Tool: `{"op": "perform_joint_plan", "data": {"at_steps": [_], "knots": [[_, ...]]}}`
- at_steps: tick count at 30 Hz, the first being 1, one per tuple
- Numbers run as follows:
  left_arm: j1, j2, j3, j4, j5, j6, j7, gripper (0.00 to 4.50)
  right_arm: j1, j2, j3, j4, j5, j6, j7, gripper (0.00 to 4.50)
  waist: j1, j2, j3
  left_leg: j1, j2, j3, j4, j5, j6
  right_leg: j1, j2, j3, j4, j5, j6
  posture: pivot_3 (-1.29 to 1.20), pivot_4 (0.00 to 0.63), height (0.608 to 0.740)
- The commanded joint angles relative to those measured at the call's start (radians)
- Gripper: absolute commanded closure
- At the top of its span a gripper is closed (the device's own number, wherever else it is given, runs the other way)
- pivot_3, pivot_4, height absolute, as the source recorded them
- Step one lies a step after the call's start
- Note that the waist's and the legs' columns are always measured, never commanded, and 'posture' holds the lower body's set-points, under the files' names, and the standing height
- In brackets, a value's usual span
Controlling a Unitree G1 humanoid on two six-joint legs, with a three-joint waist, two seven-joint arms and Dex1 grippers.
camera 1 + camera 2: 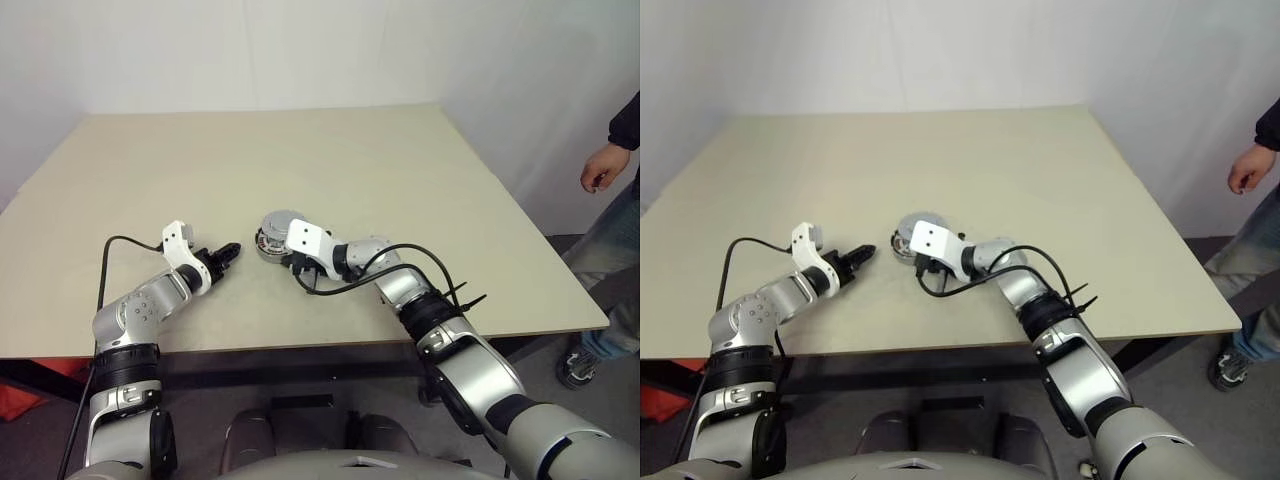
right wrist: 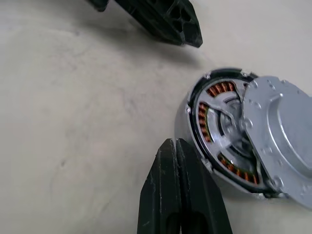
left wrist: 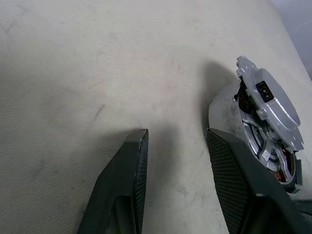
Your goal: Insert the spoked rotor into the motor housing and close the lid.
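Note:
The robot's right gripper is next to the uncovered windings (image 2: pixel 207 124), and the lid sticks out over the opposite rim. The right gripper should go around and push the lid's overhanging edge (image 1: pixel 299 215) inward.
The motor housing (image 2: pixel 184 127) stands on the table's near middle, its copper-brown windings showing along the uncovered side. The spoked rotor (image 2: pixel 225 121) lies inside it. The lid (image 2: pixel 285 131) rests askew on top, covering only part of the housing and tipped up on one side, as the left wrist view shows (image 3: pixel 270 105). My right gripper (image 2: pixel 174 142) is shut and empty, its tip just beside the housing's rim. To the left of the housing, my left gripper (image 3: pixel 176 134) hovers open a short way off, nothing between its fingers (image 2: pixel 170 22).
The beige table (image 1: pixel 330 160) stretches far behind the housing. A person stands off the table's right side, one hand (image 1: pixel 603 165) hanging near the edge. The table's front edge (image 1: pixel 300 345) runs just under my forearms.

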Motion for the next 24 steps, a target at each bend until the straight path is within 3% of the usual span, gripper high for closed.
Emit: {"op": "perform_joint_plan", "data": {"at_steps": [1,8,11,15,24], "knots": [[-0.016,0.015,0.010,0.006,0.010,-0.004,0.009,2.48,-0.032,0.011,-0.100,-0.102,0.138,0.107,0.039,4.47,0.000,0.000,0.000,0.000,0.000,0.000,0.000,0.000,0.000,0.000,0.000,0.000,0.000,0.000,0.000,0.00,0.000,0.740],[-0.021,0.008,0.004,0.012,0.013,-0.006,0.007,2.48,-0.240,0.028,-0.406,0.181,0.290,0.333,-0.287,4.47,0.000,0.000,0.000,0.000,0.000,0.000,0.000,0.000,0.000,0.000,0.000,0.000,0.000,0.000,0.000,0.00,0.000,0.740],[-0.027,0.010,0.000,0.019,0.015,-0.005,0.004,2.48,-0.291,0.012,-0.483,0.292,0.330,0.392,-0.351,3.85,0.004,0.000,0.000,0.000,0.000,0.000,0.000,0.000,0.000,0.001,0.000,0.000,0.000,0.000,0.000,0.00,0.000,0.740],[-0.036,0.016,-0.003,0.027,0.018,-0.003,0.000,2.48,-0.284,-0.008,-0.480,0.358,0.322,0.463,-0.343,2.54,0.003,0.000,0.000,-0.003,-0.001,0.000,-0.001,0.000,0.000,-0.002,0.000,0.000,0.000,0.000,-0.001,0.00,0.000,0.740],[-0.035,0.018,-0.005,0.034,0.024,-0.003,-0.007,2.48,-0.243,-0.037,-0.481,0.328,0.341,0.560,-0.268,2.54,0.007,0.000,0.000,-0.007,0.000,0.000,0.002,0.000,0.000,-0.005,0.000,0.000,0.001,0.001,-0.002,0.00,0.000,0.740]]}}
